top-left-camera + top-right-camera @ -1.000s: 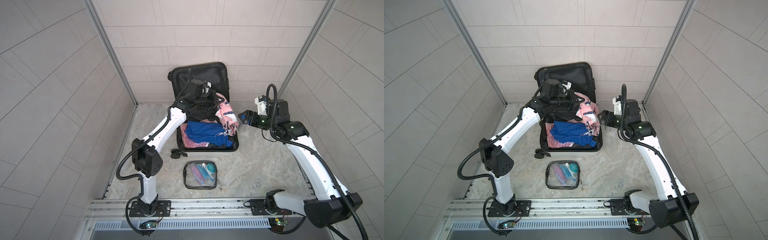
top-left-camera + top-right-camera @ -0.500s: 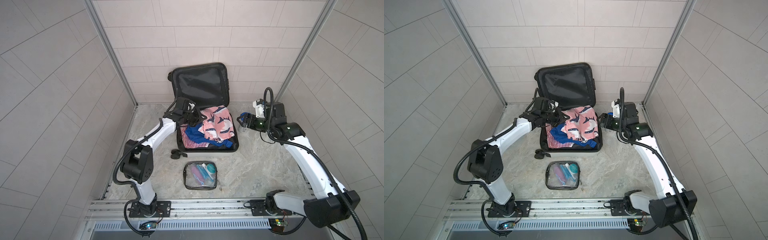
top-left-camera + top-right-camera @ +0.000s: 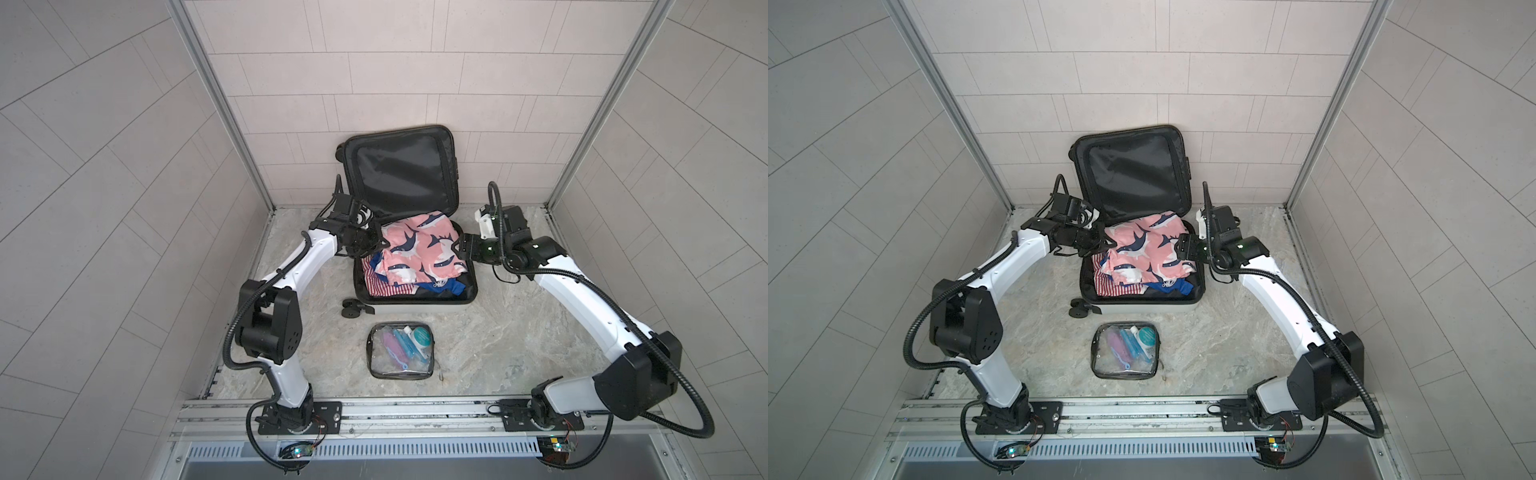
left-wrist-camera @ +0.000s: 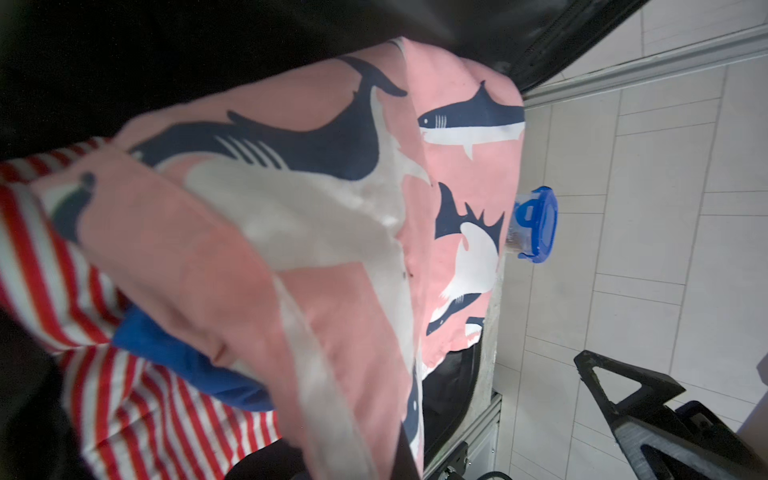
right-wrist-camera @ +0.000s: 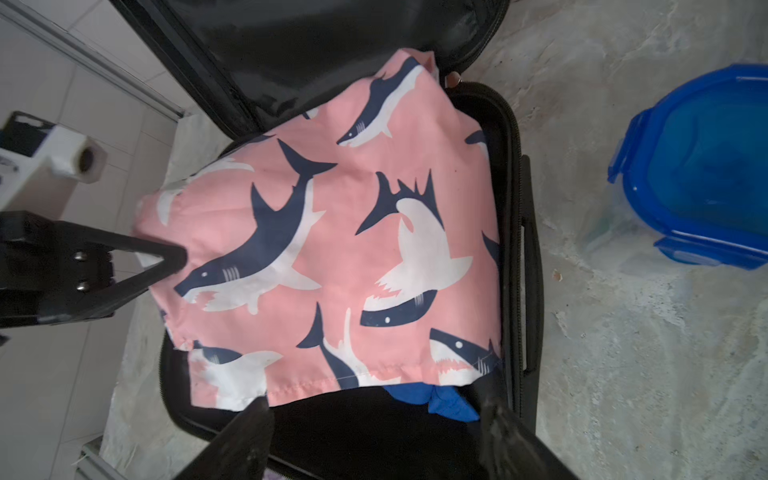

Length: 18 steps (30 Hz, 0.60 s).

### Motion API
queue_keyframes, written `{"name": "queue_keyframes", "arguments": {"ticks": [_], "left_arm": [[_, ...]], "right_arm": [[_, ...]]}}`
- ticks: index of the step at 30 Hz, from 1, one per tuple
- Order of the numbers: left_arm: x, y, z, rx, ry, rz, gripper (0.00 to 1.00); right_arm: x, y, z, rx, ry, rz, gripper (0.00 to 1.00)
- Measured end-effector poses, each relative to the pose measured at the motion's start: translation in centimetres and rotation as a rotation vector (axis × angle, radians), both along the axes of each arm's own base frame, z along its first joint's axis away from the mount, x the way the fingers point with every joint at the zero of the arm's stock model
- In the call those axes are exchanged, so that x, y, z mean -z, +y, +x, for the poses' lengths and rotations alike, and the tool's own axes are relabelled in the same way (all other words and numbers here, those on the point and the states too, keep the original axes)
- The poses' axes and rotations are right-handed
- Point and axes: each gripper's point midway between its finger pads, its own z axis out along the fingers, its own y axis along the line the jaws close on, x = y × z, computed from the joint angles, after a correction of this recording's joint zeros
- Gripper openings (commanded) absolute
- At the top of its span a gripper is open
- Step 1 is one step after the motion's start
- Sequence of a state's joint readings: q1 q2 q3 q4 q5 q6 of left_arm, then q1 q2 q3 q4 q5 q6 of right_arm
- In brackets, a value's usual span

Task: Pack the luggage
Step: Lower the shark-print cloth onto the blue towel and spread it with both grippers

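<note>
My right gripper keeps going to the free opposite side near the lid and closes there, while my left gripper holds one side of the pink garment.
The luggage lies open on the floor in both top views, its black-lined lid leaning on the back wall. A pink shark-print garment is spread over a blue garment and a red-striped one inside it. My left gripper is shut on the pink garment's left edge; in the left wrist view the cloth hides its jaws. My right gripper stands open over the case's right rim, holding nothing.
A clear black-edged toiletry pouch lies on the floor in front of the luggage. A blue-lidded container sits on the floor beside the case's right side. Tiled walls close in the back and sides.
My left gripper has come down and back to the left, and the pink garment, first bunched and lifted, now lies spread over the clothes. My right gripper has moved in to the case's right rim.
</note>
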State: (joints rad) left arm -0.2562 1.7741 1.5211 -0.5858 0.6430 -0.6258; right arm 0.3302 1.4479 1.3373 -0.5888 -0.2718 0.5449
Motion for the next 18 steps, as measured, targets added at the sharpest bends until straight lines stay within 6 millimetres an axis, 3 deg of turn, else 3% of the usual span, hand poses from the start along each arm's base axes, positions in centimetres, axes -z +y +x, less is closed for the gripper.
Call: {"name": "queue_keyframes", "arguments": {"ticks": [8, 18], "left_arm": [[1.7, 2.0, 1.3, 0.01, 0.033, 0.068, 0.0], [2.9, 2.3, 2.1, 0.013, 0.059, 0.081, 0.0]], "right_arm": [[4.3, 1.0, 6.0, 0.042, 0.075, -0.083, 0.79], [7.2, 2.0, 10.8, 0.064, 0.105, -0.153, 0.77]]}}
